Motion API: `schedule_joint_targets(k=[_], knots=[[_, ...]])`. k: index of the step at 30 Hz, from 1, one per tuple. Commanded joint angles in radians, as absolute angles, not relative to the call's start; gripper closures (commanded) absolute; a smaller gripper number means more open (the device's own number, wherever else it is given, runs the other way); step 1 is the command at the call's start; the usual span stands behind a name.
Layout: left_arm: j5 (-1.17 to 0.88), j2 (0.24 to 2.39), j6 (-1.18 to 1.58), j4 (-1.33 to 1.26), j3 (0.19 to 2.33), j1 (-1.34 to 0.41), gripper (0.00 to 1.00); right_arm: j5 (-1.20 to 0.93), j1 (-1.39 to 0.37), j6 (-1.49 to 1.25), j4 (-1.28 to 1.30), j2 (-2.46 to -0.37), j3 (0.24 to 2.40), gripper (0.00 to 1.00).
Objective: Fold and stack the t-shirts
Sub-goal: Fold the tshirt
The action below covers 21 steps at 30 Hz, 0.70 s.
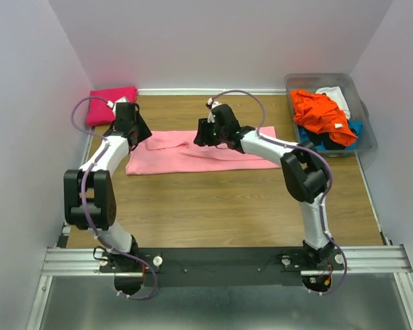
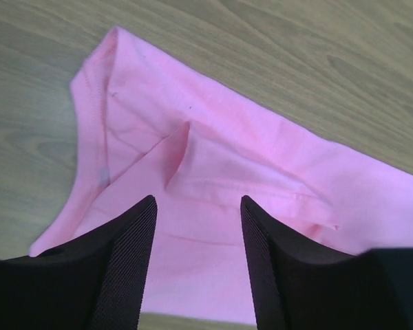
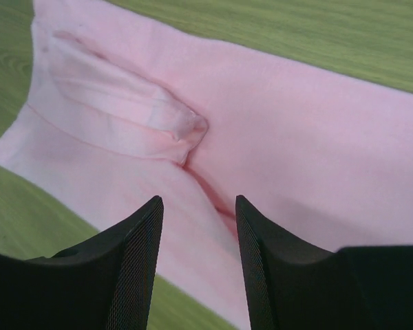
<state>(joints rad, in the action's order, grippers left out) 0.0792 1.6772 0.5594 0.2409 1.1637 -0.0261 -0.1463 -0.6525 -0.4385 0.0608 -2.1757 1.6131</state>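
Note:
My right gripper should smooth the light pink t-shirt toward its end by the bin, because a slanted crease (image 1: 222,146) runs from the t-shirt's folded flap.
A light pink t-shirt (image 1: 186,159) lies as a long folded band across the middle of the wooden table (image 1: 213,206). My left gripper (image 1: 142,135) hovers over its left end, open, with only pink cloth (image 2: 220,158) below the fingers (image 2: 131,254) and nothing between them (image 2: 197,201). My right gripper (image 1: 200,133) is over the band's upper edge near the middle, also open (image 3: 199,199) above a creased fold (image 3: 186,130). A folded hot-pink t-shirt (image 1: 111,104) rests at the back left corner.
A clear plastic bin (image 1: 363,141) at the back right holds crumpled orange (image 1: 321,113), white (image 1: 334,94), blue and black shirts. White walls close in the table on the left, back and right.

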Motion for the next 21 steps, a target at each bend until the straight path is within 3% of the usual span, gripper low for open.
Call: schedule_joint_targets(k=[1, 4, 8, 14, 21], knots=[[0.195, 1.533, 0.603, 0.282, 1.065, -0.02, 0.51, -0.032, -0.65, -0.335, 0.101, -2.007, 1.52, 0.46], [0.207, 1.5, 0.611, 0.252, 0.971, -0.018, 0.65, -0.006, -0.652, -0.316, 0.139, -1.938, 1.428, 0.5], [0.202, 1.509, 0.623, 0.219, 0.896, -0.008, 0.76, -0.006, -0.652, -0.33, 0.153, -1.873, 1.322, 0.56], [0.229, 1.574, 0.627, 0.205, 0.833, 0.061, 0.83, -0.071, -0.65, -0.35, 0.184, -1.864, 1.276, 0.64], [0.222, 1.629, 0.626, 0.23, 0.822, 0.069, 0.85, -0.1, -0.652, -0.374, 0.216, -1.943, 1.322, 0.64]])
